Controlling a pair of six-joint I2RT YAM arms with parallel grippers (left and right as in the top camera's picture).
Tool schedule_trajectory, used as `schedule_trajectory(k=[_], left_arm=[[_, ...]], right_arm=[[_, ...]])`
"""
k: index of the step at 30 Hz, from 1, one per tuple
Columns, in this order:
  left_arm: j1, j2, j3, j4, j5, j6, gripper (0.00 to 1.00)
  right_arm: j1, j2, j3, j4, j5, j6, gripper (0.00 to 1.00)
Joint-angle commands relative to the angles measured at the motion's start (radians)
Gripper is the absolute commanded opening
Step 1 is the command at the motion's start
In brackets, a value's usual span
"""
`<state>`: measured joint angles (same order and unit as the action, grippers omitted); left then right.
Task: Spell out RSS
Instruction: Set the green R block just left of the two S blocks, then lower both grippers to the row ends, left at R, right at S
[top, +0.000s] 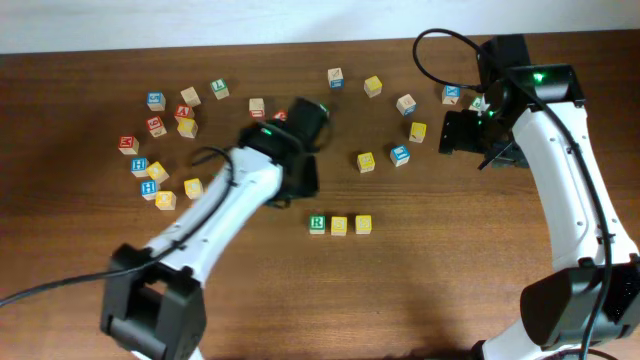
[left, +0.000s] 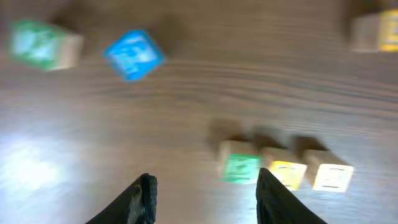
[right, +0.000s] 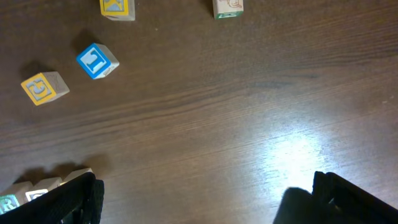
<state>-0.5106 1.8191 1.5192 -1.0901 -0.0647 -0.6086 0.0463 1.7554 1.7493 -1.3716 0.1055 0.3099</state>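
Observation:
The robot's right gripper should push the outer yellow block (top: 363, 224) inward while its left gripper braces the green R block, because gaps (top: 328, 226) separate the R block and the yellow blocks.
A row of three blocks lies mid-table: a green R block (top: 317, 224) and two yellow blocks (top: 339, 226) (top: 363, 224) to its right. The left wrist view shows the same row, blurred: green (left: 239, 163), yellow (left: 285, 170), yellow (left: 331, 173). My left gripper (top: 300, 185) (left: 202, 199) is open and empty, up and left of the row. My right gripper (top: 478, 150) (right: 199, 199) is open and empty at the right, above bare wood.
Many loose letter blocks lie along the far side: a cluster at far left (top: 160, 150), a yellow block (top: 366, 161) and blue block (top: 399, 154) above the row, others near the right arm (top: 406, 104). Blue (right: 97, 61) and yellow (right: 43, 87) blocks show in the right wrist view.

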Motion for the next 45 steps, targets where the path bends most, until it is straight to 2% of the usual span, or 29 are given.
schedule_trajectory(k=[1,2,4,5,6,8,9,11,12,13,15,17,20,24,27,33,38,45], left_arm=[[0.101,-0.027,0.002,-0.117,-0.012,0.087,0.48],[0.117,-0.026,-0.005,-0.127,-0.015,0.087,0.48],[0.119,-0.025,-0.04,-0.117,-0.038,0.087,0.33],[0.119,-0.023,-0.063,-0.097,-0.032,0.086,0.11],[0.118,-0.013,-0.074,-0.084,-0.004,0.086,0.0],[0.118,0.008,-0.083,-0.061,0.041,0.086,0.0],[0.118,0.016,-0.085,-0.048,0.043,0.087,0.0],[0.116,0.046,-0.086,-0.037,0.09,0.087,0.0],[0.11,0.063,-0.09,-0.036,0.096,0.087,0.0],[0.101,0.083,-0.1,-0.032,0.099,0.087,0.0],[0.096,0.103,-0.112,0.0,0.137,0.087,0.0],[0.084,0.11,-0.113,0.036,0.179,0.087,0.0],[0.053,0.151,-0.113,0.046,0.178,0.086,0.0],[0.048,0.209,-0.113,0.047,0.211,0.087,0.0],[0.044,0.212,-0.113,0.042,0.227,0.087,0.0],[0.02,0.212,-0.113,0.047,0.23,0.086,0.0],[0.02,0.212,-0.113,0.05,0.235,0.086,0.0],[0.019,0.212,-0.113,0.053,0.272,0.086,0.0]], right_arm=[[-0.002,0.003,0.005,0.0,0.012,-0.007,0.98],[-0.002,0.003,0.005,0.0,0.012,-0.007,0.98],[-0.002,0.003,0.005,0.0,0.012,-0.007,0.98],[-0.002,0.003,0.005,0.028,-0.011,-0.003,0.98],[-0.002,0.003,0.005,0.026,-0.034,-0.003,0.98],[-0.002,0.003,0.005,0.042,-0.064,-0.002,0.98],[0.001,0.007,-0.003,0.032,-0.175,-0.019,1.0],[0.044,0.007,-0.14,0.023,-0.214,-0.045,0.72],[0.074,0.007,-0.243,0.076,-0.215,-0.044,0.34],[0.103,0.007,-0.34,0.136,-0.215,-0.043,0.11],[0.146,0.007,-0.5,0.292,-0.273,-0.04,0.04],[0.17,0.007,-0.553,0.371,-0.359,-0.04,0.04],[0.243,0.008,-0.64,0.539,-0.364,0.051,0.04],[0.321,0.027,-0.647,0.618,-0.339,0.141,0.04],[0.352,0.084,-0.647,0.635,-0.361,0.177,0.04],[0.367,0.088,-0.647,0.654,-0.369,0.178,0.04],[0.367,0.088,-0.647,0.699,-0.387,0.108,0.04],[0.368,0.088,-0.647,0.691,-0.465,0.117,0.04]])
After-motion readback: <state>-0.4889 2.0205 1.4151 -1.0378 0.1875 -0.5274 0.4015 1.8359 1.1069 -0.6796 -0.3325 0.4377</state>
